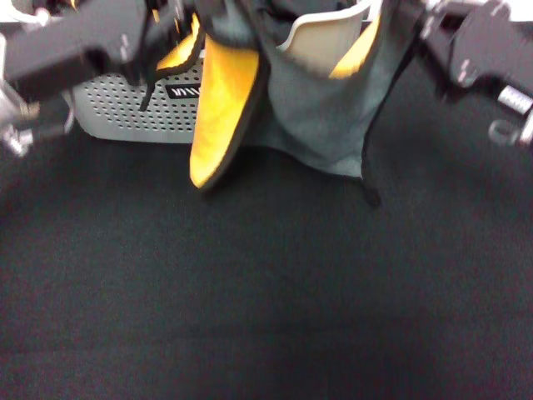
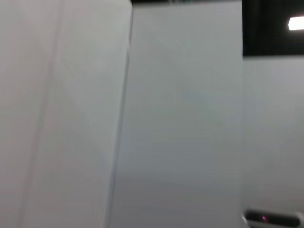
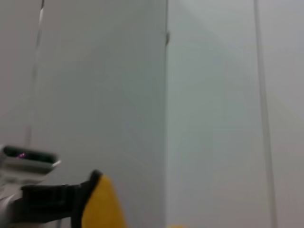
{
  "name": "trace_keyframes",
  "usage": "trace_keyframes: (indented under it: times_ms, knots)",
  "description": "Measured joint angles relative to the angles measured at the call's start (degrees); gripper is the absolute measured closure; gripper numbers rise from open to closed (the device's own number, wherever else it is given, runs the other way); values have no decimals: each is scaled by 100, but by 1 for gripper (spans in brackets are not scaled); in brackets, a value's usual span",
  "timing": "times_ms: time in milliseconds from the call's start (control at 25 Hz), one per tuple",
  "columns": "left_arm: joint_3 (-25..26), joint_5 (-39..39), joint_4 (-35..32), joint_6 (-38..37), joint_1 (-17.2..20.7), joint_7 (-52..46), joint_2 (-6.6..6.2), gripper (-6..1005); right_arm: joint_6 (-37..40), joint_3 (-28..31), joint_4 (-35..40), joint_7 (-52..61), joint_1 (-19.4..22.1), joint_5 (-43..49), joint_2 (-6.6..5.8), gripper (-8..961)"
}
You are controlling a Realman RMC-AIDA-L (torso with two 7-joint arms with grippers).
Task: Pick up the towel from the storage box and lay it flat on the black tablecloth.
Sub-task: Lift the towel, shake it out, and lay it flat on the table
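The towel hangs with one side folded over, so my left gripper should draw its corner away from my right gripper as both lower it onto the tablecloth.
The towel hangs in the air in front of the storage box, grey-green side facing me. One side is folded over and shows orange-yellow with black edging. My left gripper and right gripper hold its upper corners at the top edge of the head view. The towel's lower end hangs just above the black tablecloth. The right wrist view shows a yellow towel corner held in the left gripper. The left wrist view shows a pale wall, a dark area with a light, and part of the right arm's camera.
A second piece of yellow black-edged cloth shows at the box's top rim, behind the left arm. The right arm reaches in from the upper right. The tablecloth spreads wide in front of the box.
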State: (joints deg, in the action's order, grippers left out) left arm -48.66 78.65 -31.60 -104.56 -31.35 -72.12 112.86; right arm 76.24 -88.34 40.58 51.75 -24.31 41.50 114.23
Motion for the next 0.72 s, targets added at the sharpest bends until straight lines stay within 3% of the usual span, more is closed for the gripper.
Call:
trace_keyframes:
  times_ms: [120, 200, 280, 440, 520, 600, 680, 720]
  knots:
    - [9, 598, -10, -335, 118, -132, -84, 983, -279, -357, 706, 233, 661, 665, 156, 876]
    - [5, 752, -57, -634, 225, -207, -151, 983, -576, -929, 1469, 239, 1241, 880, 146, 875]
    - [-110, 632, -556, -1170, 700, -665, -312, 983, -795, -1377, 2219, 193, 1723, 1031, 112, 874]
    - [-881, -136, -2025, -1245, 1731, -1337, -580, 983, -788, -1695, 3628, 245, 2628, 1526, 110, 872]
    - [-1352, -673, -2648, -1246, 2192, -1586, -850, 983, -659, -1670, 3958, 270, 2848, 1543, 122, 871]
    - [-1562, -924, -2962, -1245, 2376, -1786, -1012, 983, -546, -1589, 4039, 291, 2946, 1471, 124, 870]
    - [-1586, -911, -3019, -1235, 2335, -1898, -1030, 983, -584, -1529, 3840, 314, 2897, 1409, 117, 870]
    - [-1574, -797, -2831, -1227, 2121, -1920, -978, 983, -603, -1495, 3712, 320, 2855, 1384, 112, 869]
